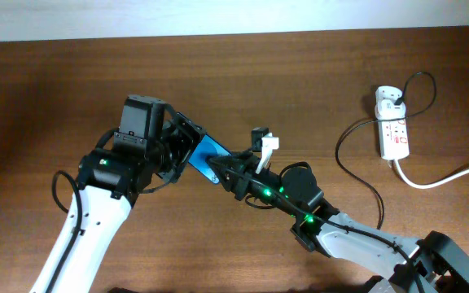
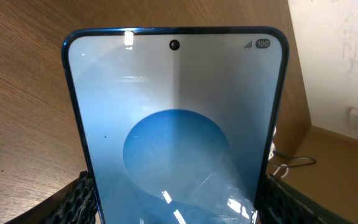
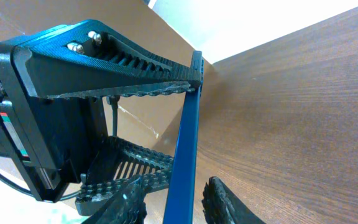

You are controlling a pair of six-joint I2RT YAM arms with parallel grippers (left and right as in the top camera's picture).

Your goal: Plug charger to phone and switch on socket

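The phone's width (image 2: 176, 124) is spanned by my left gripper, so my left gripper should open while my right gripper holds the phone, and then pinch the phone's long edge (image 2: 76, 106) front to back.
My left gripper (image 1: 187, 150) is shut on the phone (image 1: 208, 156) and holds it tilted above the table. In the left wrist view the phone's blue screen with a round shape (image 2: 176, 124) fills the frame between the two fingers (image 2: 179, 208). My right gripper (image 1: 222, 172) is at the phone's lower end. In the right wrist view the phone shows edge-on (image 3: 188, 124) between the parted right fingers (image 3: 176, 200), with small gaps on both sides. The charger's white adapter (image 1: 389, 99) sits in the socket (image 1: 395, 138). Its black cable (image 1: 350, 134) loops down under the right arm. The connector tip is hidden.
A thick white cord (image 1: 446, 175) runs from the socket to the right table edge. The table's far edge meets a white wall at the top. The right arm's base is at the bottom right corner.
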